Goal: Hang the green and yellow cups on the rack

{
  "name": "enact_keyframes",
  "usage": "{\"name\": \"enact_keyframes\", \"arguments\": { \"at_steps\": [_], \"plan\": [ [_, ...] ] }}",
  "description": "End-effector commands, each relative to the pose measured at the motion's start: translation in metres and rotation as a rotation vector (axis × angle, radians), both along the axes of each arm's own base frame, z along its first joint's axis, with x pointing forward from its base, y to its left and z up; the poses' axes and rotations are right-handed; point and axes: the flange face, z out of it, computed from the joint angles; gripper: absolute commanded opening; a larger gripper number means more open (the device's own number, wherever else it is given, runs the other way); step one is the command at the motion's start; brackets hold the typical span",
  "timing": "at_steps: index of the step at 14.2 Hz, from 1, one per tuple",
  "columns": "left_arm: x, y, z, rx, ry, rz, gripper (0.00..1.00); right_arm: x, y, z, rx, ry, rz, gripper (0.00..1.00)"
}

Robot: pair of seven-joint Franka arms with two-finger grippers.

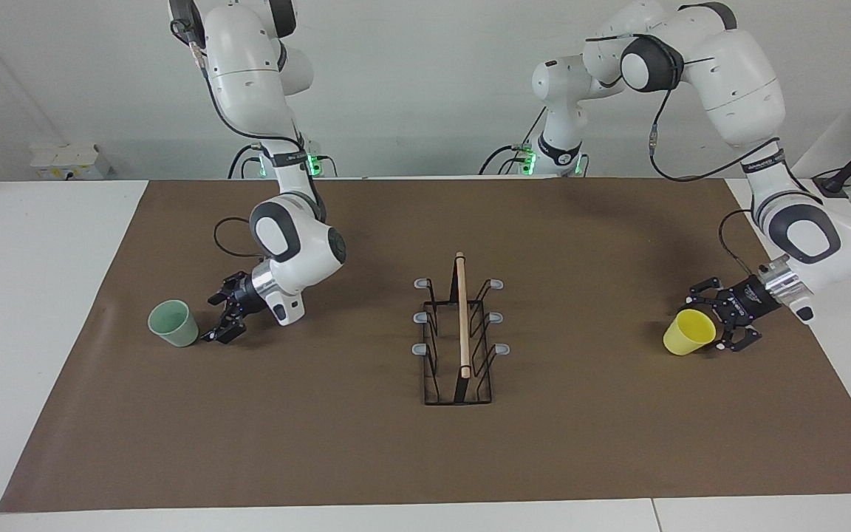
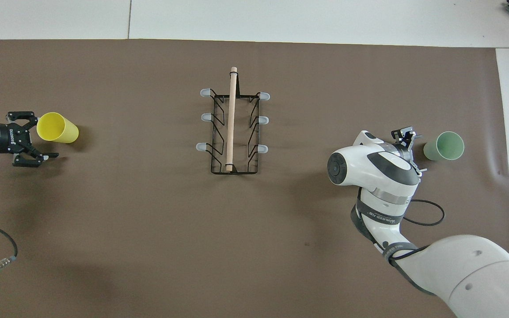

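I expect the pale green cup [image 2: 444, 146] to hang upside down when I lower its opening over a wire, because the rack's capped wires [image 2: 263, 149] stick outward.
The pale green cup [image 1: 173, 323] [image 2: 444, 146] stands upright on the mat toward the right arm's end. My right gripper [image 1: 213, 319] [image 2: 415, 149] is open just beside it, with a small gap between them. The yellow cup [image 1: 688, 332] [image 2: 57, 128] stands toward the left arm's end. My left gripper [image 1: 711, 325] [image 2: 45, 136] is open and low, right against it, with the cup's rim at the mouth of its fingers; whether they touch I cannot tell. The black wire rack [image 1: 462, 318] [image 2: 231, 123] with its wooden rod stands mid-table with no cup on it.
A brown mat [image 1: 396, 458] covers most of the white table [image 1: 26, 295]. Both arms reach down from the robots' end, and the right arm's elbow and cable loop [image 2: 427, 212] hang over the mat near the green cup.
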Motion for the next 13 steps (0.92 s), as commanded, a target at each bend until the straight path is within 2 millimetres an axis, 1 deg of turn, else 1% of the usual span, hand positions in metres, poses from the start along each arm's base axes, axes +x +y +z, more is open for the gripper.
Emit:
{"name": "enact_keyframes", "arguments": {
  "at_steps": [1, 2, 3, 10, 11, 12, 13],
  "plan": [
    [-0.018, -0.020, 0.001, -0.043, -0.008, 0.052, 1.00, -0.009, -0.014, -0.004, -0.001, -0.020, 0.027, 1.00],
    [-0.017, -0.035, -0.003, -0.048, -0.003, 0.030, 1.00, -0.009, -0.016, -0.004, -0.004, -0.021, 0.036, 1.00],
    [-0.016, -0.041, -0.005, -0.044, -0.008, 0.032, 1.00, -0.009, -0.016, -0.004, -0.010, -0.019, 0.046, 1.00],
    [-0.010, -0.047, -0.003, -0.056, -0.044, 0.031, 1.00, -0.017, -0.026, -0.011, -0.059, -0.020, 0.119, 1.00],
    [-0.010, -0.048, -0.002, -0.058, -0.051, 0.025, 1.00, -0.019, -0.034, -0.013, -0.066, -0.024, 0.124, 1.00],
    [-0.009, -0.047, -0.002, -0.055, -0.061, 0.017, 0.96, -0.019, -0.037, -0.013, -0.071, -0.034, 0.130, 1.00],
    [-0.008, -0.051, -0.002, -0.050, -0.068, 0.008, 0.94, -0.021, -0.039, -0.015, -0.073, -0.035, 0.136, 1.00]
  ]
}}
